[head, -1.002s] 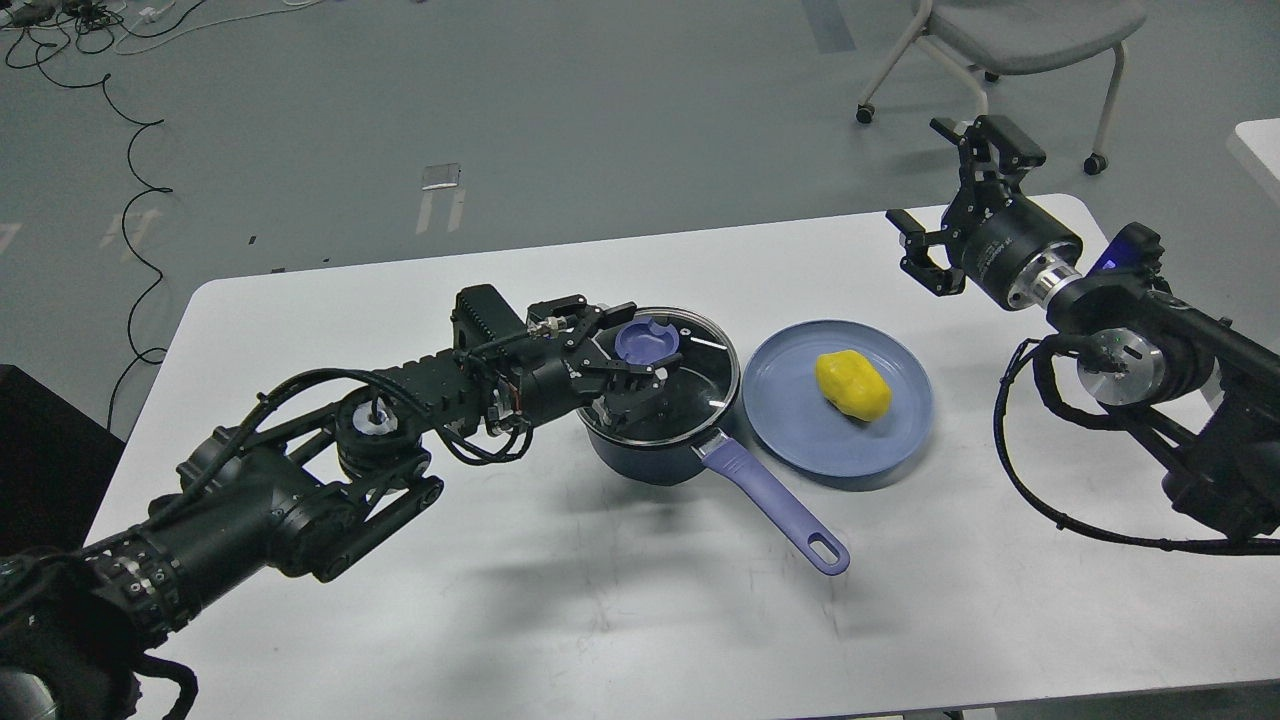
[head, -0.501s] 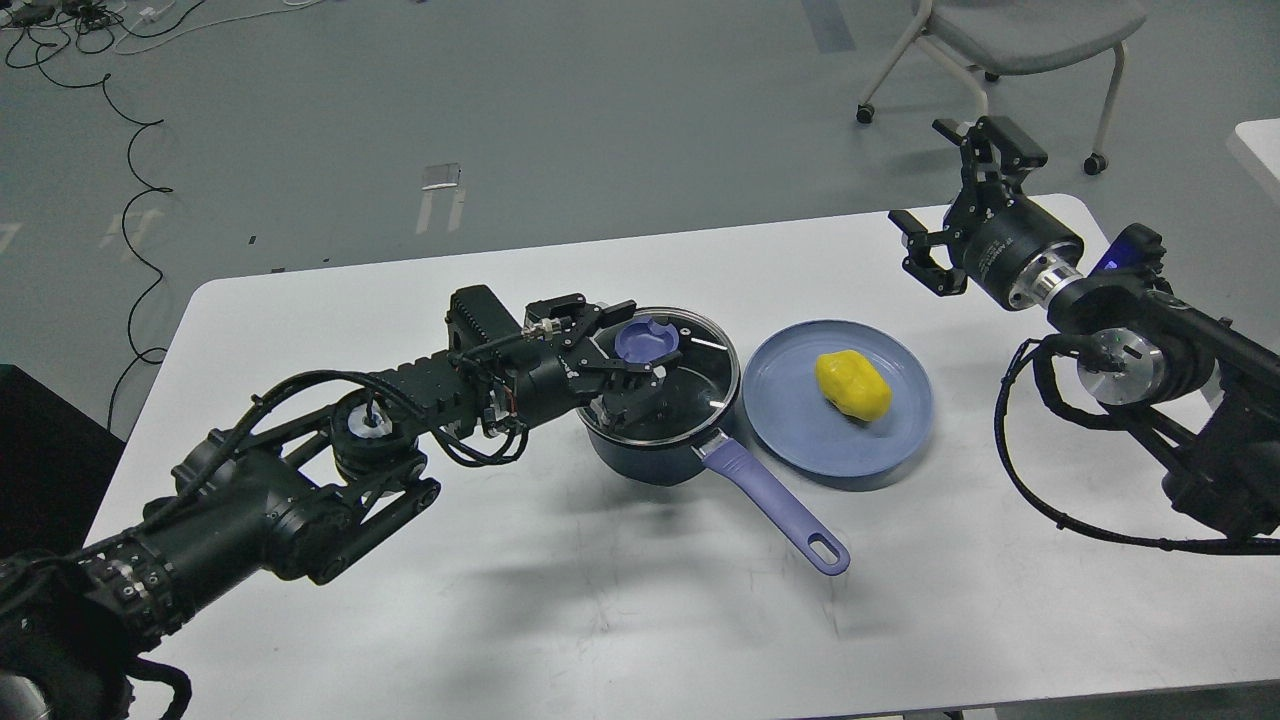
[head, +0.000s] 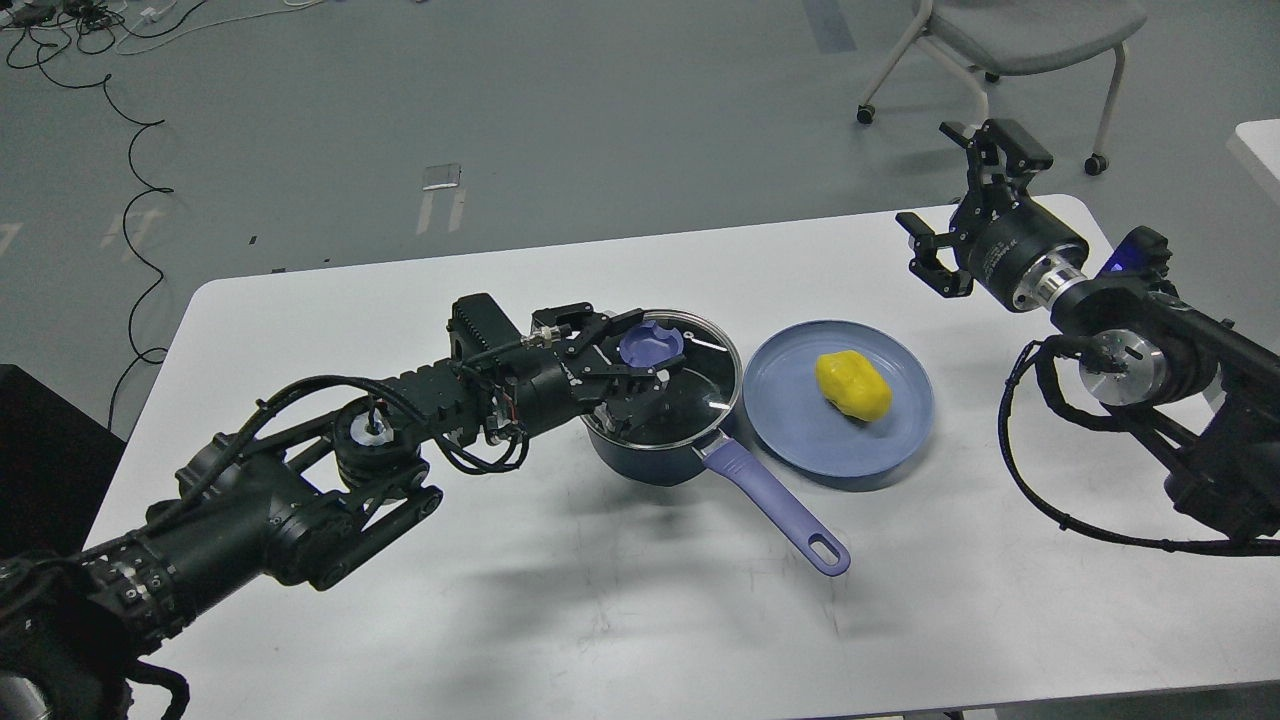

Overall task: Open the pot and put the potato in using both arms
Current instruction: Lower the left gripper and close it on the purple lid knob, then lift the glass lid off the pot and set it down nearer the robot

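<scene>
I should expect an empty pot when I raise the glass lid by its knob, because only an even dark inside can be seen through the lid.
A dark blue pot with a purple handle stands mid-table under a glass lid with a purple knob. My left gripper is closed on the knob, with one finger on each side of it. A yellow potato lies on a blue plate right of the pot. My right gripper is open and empty, raised over the table's far right part, well behind the plate.
The white table has its far edge just behind the pot and plate. A grey chair on castors stands on the floor beyond the right gripper. Cables lie on the floor at far left.
My left arm has sunk slightly and the gripper has crept a little further over the knob. My right gripper has drifted slightly to the right. Pot, lid and potato have not moved.
</scene>
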`<action>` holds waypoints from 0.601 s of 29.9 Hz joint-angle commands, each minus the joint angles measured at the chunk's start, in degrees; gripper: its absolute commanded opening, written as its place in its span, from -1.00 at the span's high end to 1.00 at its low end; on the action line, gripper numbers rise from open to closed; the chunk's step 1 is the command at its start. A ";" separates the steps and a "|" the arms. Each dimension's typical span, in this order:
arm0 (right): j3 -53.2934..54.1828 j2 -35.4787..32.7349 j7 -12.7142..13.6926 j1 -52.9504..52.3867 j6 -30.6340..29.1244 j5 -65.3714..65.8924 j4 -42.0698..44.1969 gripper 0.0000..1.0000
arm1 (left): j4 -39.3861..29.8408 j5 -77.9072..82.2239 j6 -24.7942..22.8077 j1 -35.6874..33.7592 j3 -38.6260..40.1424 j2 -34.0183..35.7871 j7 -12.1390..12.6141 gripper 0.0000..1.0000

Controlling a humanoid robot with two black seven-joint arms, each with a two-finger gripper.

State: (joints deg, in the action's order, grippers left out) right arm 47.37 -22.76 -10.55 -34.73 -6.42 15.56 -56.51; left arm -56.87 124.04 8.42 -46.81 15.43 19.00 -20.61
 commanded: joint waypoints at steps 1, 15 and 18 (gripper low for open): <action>-0.09 0.09 0.00 0.01 0.10 0.00 0.35 -1.00 | 0.01 -0.02 -0.16 -0.03 -0.14 -0.01 -0.13 0.05; -1.76 0.09 -0.53 -0.69 0.27 0.00 0.53 -1.00 | -4.56 -4.68 -1.12 -4.16 -0.14 4.90 -0.39 0.05; -1.76 0.09 -0.61 -1.04 0.27 0.00 0.62 -1.00 | -4.56 -5.12 -1.30 -5.48 -0.14 7.19 -0.48 0.05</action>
State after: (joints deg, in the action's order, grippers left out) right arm 45.63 -22.67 -11.13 -35.48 -6.15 15.56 -55.86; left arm -61.19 119.44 7.29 -51.03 15.24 24.21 -21.08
